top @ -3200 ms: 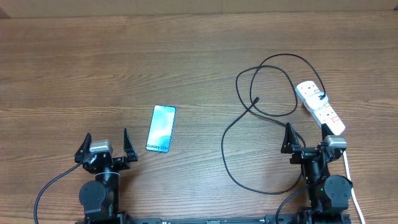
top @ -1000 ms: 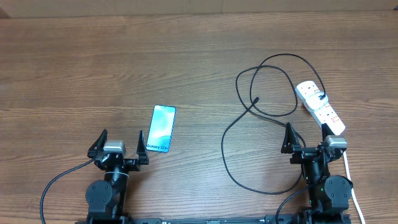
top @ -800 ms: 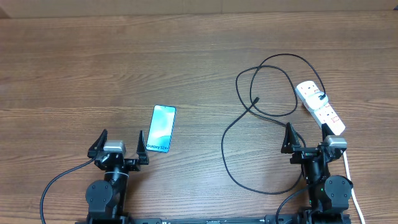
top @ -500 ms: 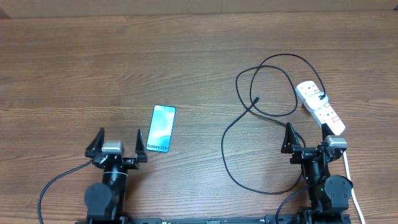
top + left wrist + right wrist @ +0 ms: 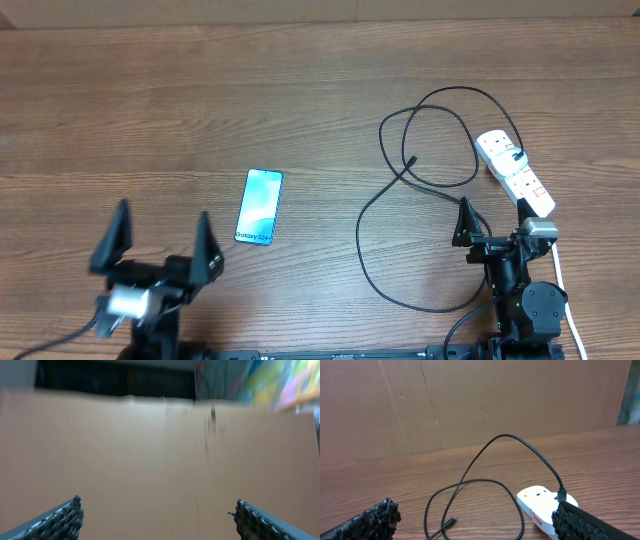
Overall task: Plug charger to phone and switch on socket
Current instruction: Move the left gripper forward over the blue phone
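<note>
The phone is lying flat while my left gripper points at the cardboard wall [image 5: 125, 460], so my left gripper should tilt down over the phone and take hold of the phone's long sides [image 5: 276, 207].
The phone [image 5: 259, 207] lies flat on the wooden table, screen up, "Galaxy" text at its near end. My left gripper [image 5: 160, 242] hovers open and empty to the phone's near left; its wrist view is motion-blurred, with the fingertips [image 5: 64, 520] and brown surface showing. The charger cable [image 5: 400, 180] loops across the right half, its free connector tip [image 5: 411, 160] [image 5: 451, 522] lying loose on the wood. The cable's other end is plugged into the white socket [image 5: 515, 172] [image 5: 540, 505]. My right gripper [image 5: 492, 222] [image 5: 475, 522] rests open just in front of the socket.
A brown cardboard wall [image 5: 480, 405] stands behind the table's far edge. The socket's white cord [image 5: 563, 285] runs down beside the right arm base. Bare wood lies between the phone and the cable loops.
My left arm has lifted and swung to the left, away from the phone, still open; its wrist view is blurred by the motion. The right arm, the phone and the cable have not moved.
</note>
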{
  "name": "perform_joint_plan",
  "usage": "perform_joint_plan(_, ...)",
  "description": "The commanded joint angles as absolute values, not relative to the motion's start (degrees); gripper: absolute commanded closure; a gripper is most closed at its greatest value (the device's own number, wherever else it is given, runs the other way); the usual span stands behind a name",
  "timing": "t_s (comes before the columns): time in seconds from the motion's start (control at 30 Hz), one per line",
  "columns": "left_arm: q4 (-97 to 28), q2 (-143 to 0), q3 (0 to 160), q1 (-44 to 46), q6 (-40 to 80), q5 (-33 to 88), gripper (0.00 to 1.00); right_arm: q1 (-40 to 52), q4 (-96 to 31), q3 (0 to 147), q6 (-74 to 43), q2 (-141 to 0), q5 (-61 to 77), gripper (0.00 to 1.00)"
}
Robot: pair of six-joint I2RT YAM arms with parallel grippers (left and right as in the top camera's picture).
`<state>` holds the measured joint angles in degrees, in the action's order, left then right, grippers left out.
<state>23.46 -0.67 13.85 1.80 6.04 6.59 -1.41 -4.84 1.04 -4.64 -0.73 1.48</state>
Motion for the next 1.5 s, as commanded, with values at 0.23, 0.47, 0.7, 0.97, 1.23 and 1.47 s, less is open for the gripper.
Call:
perform_joint_plan(0.23,16.51,-20.14,33.93,1.91,6.92,3.51,0.0,-1.56,-4.69,0.43,-4.43,-0.16,1.13,0.0)
perform_joint_plan(0.47,-8.25,-42.68,57.17,1.91,11.75,17.43,0.0,-1.56,-4.67,0.43,-4.43,-0.16,1.13,0.0)
perform_joint_plan(0.7,-38.37,-60.51,76.09,2.9,12.88,20.6,0.0,-1.56,-4.69,0.43,-4.43,-0.16,1.13,0.0)
perform_joint_plan(0.97,-55.9,-72.73,77.78,8.45,12.93,13.58,0.0,-1.56,-4.67,0.43,-4.43,-0.16,1.13,0.0)
perform_joint_plan(1.23,-59.13,-85.23,77.78,9.37,13.76,17.5,0.0,-1.56,-4.69,0.43,-4.43,-0.16,1.13,0.0)
perform_joint_plan(1.47,-61.21,-94.94,77.73,11.81,14.96,13.37,0.0,-1.56,-4.67,0.43,-4.43,-0.16,1.13,0.0)
